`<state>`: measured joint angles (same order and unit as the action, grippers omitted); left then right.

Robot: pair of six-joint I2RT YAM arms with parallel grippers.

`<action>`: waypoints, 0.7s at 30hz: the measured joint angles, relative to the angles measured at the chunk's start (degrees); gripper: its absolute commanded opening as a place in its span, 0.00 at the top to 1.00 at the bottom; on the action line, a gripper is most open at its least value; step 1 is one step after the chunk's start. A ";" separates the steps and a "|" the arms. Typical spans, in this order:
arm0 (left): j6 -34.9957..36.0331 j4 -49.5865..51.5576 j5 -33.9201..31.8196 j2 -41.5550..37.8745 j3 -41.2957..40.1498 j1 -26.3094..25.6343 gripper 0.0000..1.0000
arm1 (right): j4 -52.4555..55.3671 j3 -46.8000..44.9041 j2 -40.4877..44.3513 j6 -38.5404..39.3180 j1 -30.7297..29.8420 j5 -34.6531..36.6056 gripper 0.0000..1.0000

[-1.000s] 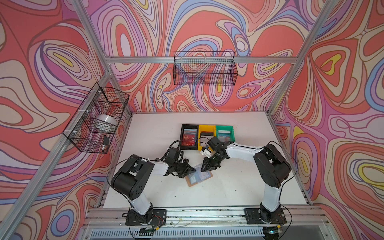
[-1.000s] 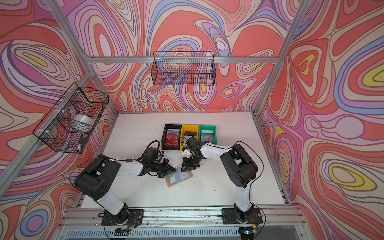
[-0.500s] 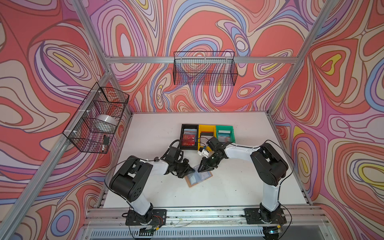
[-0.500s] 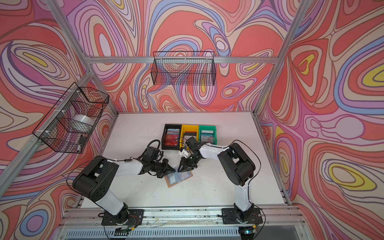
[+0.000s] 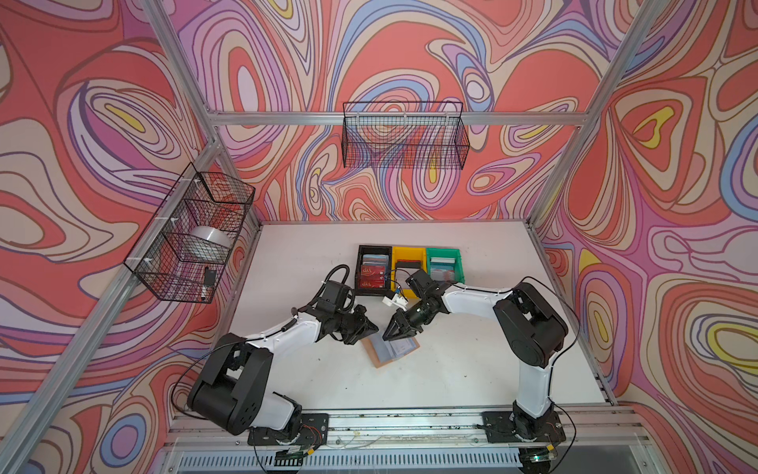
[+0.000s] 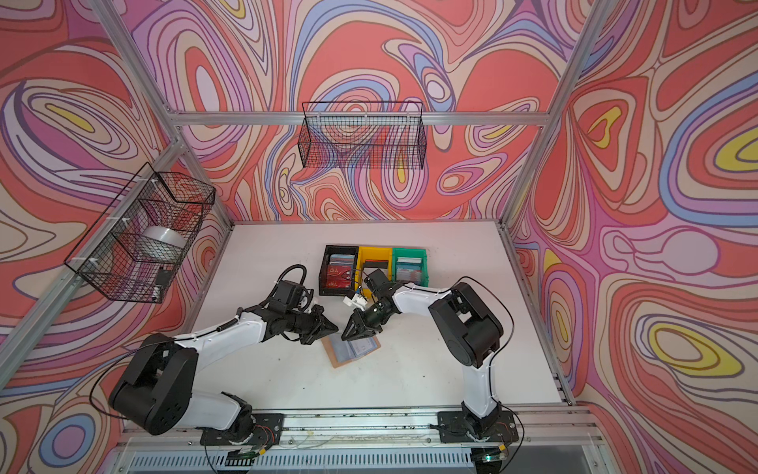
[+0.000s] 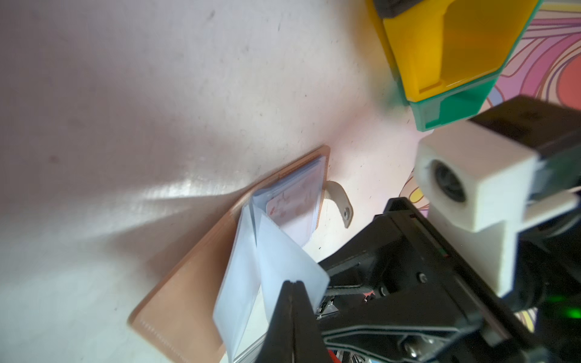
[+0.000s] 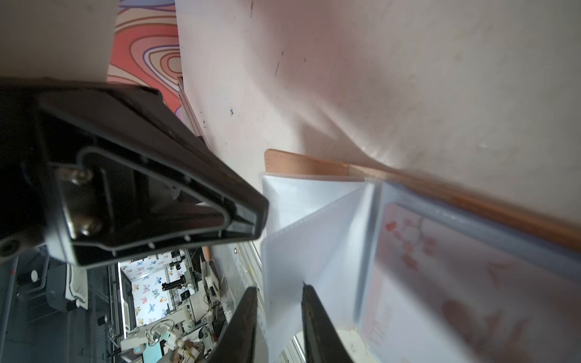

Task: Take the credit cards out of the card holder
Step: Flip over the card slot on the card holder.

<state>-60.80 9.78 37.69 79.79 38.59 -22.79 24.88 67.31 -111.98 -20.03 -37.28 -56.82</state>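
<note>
I should use my right gripper to lay a clear sleeve page [image 7: 283, 259] flat on the card holder's other half [image 7: 192, 289] first, because the page stands up next to the credit card.
The tan card holder [image 5: 379, 356] [image 6: 337, 358] lies open on the table between both arms. My left gripper [image 5: 374, 328] [image 7: 292, 284] is shut, pinching the free edge of a clear sleeve page [image 7: 283, 251] that stands raised. My right gripper [image 5: 387, 334] [image 8: 279, 290] is slightly open, one finger on each side of that same page [image 8: 301, 257]. A credit card [image 7: 295, 201] [image 8: 440, 283], white with red marks, sits in the sleeve lying flat beneath. The left gripper's tip [image 8: 257, 220] meets the page's corner in the right wrist view.
Black [image 5: 360, 269], yellow [image 5: 396, 256] and green [image 5: 459, 266] bins stand in a row just behind the grippers, with red cards [image 5: 371, 275] and bluish cards [image 5: 442, 269] inside. Wire baskets hang on the left wall [image 5: 188, 234] and the back wall [image 5: 404, 135].
My right gripper has moved a little to the left, closer over the open card holder and the left gripper. The left gripper has risen.
</note>
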 measured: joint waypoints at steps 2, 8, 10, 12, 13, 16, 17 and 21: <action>0.63 2.23 -0.57 -2.89 -0.09 1.27 0.96 | -0.02 0.72 -0.92 0.04 -0.85 -0.85 0.72; 1.01 5.62 -1.84 -8.66 -0.98 2.34 0.97 | -0.26 1.46 -4.74 -1.03 -2.29 -1.53 0.72; 0.72 5.42 -1.81 -8.90 -1.97 2.32 0.99 | -0.33 1.46 -6.51 -1.79 -2.25 -1.40 0.72; 0.35 5.11 -1.81 -8.83 -3.32 2.16 0.99 | -0.48 1.42 -7.43 -2.23 -2.23 -1.22 0.72; 0.04 4.98 -1.81 -8.74 -3.80 2.01 0.99 | -0.59 1.36 -7.50 -2.56 -2.23 -1.16 0.72; -1.20 2.64 -1.95 -7.08 -4.35 0.11 0.99 | -1.01 1.31 -7.32 -2.99 -2.23 -1.05 0.72; -1.60 1.51 -1.95 -6.23 -4.35 -0.59 1.00 | -1.07 1.29 -7.28 -3.04 -2.23 -0.96 0.72; -4.04 -5.14 -1.77 -0.76 -4.63 -3.52 1.00 | -1.70 0.63 -6.19 -3.34 -2.23 -0.39 0.72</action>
<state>-64.84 4.64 35.92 79.02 33.95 -26.30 23.18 67.94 -118.17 -23.38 -39.51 -57.21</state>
